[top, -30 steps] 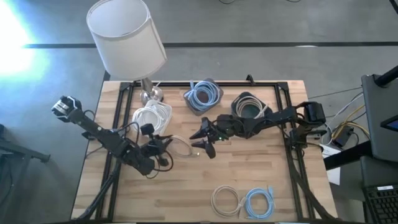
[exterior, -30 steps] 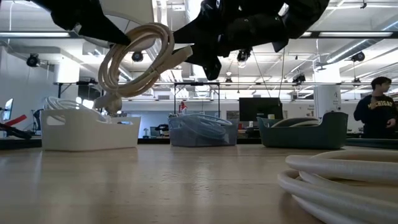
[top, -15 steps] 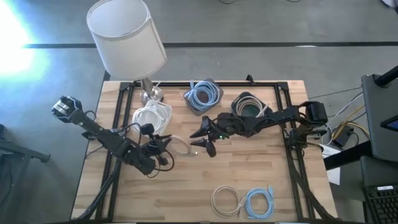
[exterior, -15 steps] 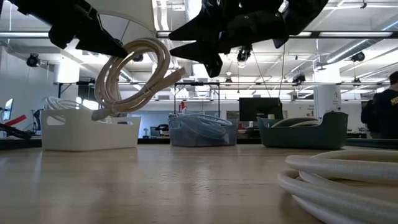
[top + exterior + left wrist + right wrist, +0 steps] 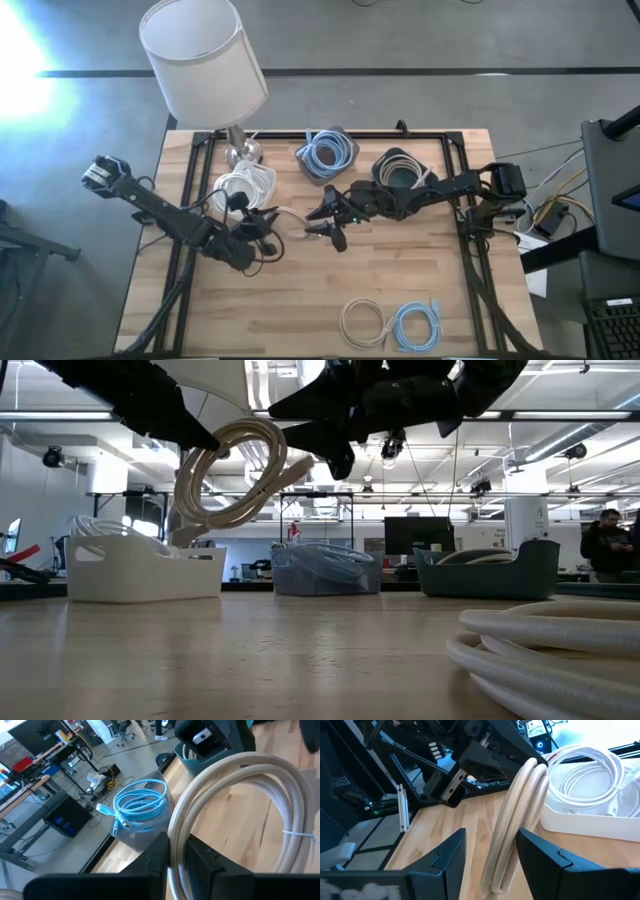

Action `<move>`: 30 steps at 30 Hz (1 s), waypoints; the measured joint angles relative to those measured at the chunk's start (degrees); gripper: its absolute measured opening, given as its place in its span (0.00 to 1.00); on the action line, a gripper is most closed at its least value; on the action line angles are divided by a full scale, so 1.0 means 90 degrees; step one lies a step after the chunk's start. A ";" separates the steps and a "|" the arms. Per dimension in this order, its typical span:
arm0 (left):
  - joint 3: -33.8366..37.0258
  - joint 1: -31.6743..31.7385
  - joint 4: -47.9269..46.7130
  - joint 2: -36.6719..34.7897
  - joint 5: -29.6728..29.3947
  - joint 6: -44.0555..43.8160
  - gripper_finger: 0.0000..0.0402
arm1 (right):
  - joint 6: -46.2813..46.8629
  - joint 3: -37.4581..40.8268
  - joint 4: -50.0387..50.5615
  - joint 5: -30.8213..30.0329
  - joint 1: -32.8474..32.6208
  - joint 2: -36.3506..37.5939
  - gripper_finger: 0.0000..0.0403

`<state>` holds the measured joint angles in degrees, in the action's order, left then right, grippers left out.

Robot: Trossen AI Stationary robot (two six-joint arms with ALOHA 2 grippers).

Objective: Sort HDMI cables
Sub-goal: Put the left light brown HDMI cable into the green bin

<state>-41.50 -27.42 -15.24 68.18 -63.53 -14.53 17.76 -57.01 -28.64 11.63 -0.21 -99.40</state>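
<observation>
The dark bin point(image 5: 403, 169) is on my right gripper's side and far away from my left gripper, so my right gripper should grab the beige coil's free side point(image 5: 277, 450) first.
My left gripper point(image 5: 266, 221) is shut on a beige HDMI cable coil point(image 5: 287, 222) held above the table's middle. The coil also shows in the low view point(image 5: 235, 480) and the left wrist view point(image 5: 240, 770). My right gripper point(image 5: 325, 226) is open. Its two fingers stand on either side of the coil's free side point(image 5: 512, 835) without a touch that I can see. Loose beige point(image 5: 362, 322) and light blue point(image 5: 415, 325) coils lie flat on the table near the front edge. My left gripper pinches the coil's bundled turns point(image 5: 176, 827) between its two fingers, at the side of the loop nearest the table's left. The fingers come slanting from the table's left. The coil is lifted clear of the table, tilted on edge, its plug end point(image 5: 292, 468) sticking out toward my right gripper.
Three bins stand along the far side: a white one with white cables point(image 5: 245, 185), a grey one with light blue cables point(image 5: 325, 152) and a dark one with beige cables point(image 5: 400, 168). A lamp point(image 5: 205, 60) stands at the far left. A person point(image 5: 605, 545) is in the room behind.
My left gripper has gone a little up and toward the far edge and my right gripper, carrying the beige coil. The coil has risen slightly and sits closer between the right gripper's open fingers. The right gripper has hardly moved.
</observation>
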 joint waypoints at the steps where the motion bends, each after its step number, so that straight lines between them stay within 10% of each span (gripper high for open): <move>1: 0.0002 0.0002 0.0088 0.0001 0.0000 0.0001 0.13 | 0.0000 0.0000 -0.0009 -0.0004 0.0000 -0.0002 0.42; 30: 0.0066 0.0007 0.0631 0.0000 0.0497 0.0115 0.20 | -0.0564 0.0000 0.0647 -0.0649 -0.0002 -0.0011 0.09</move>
<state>-40.91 -27.35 -9.56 68.18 -59.05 -13.50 12.68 -57.01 -22.81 5.78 -0.23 -99.50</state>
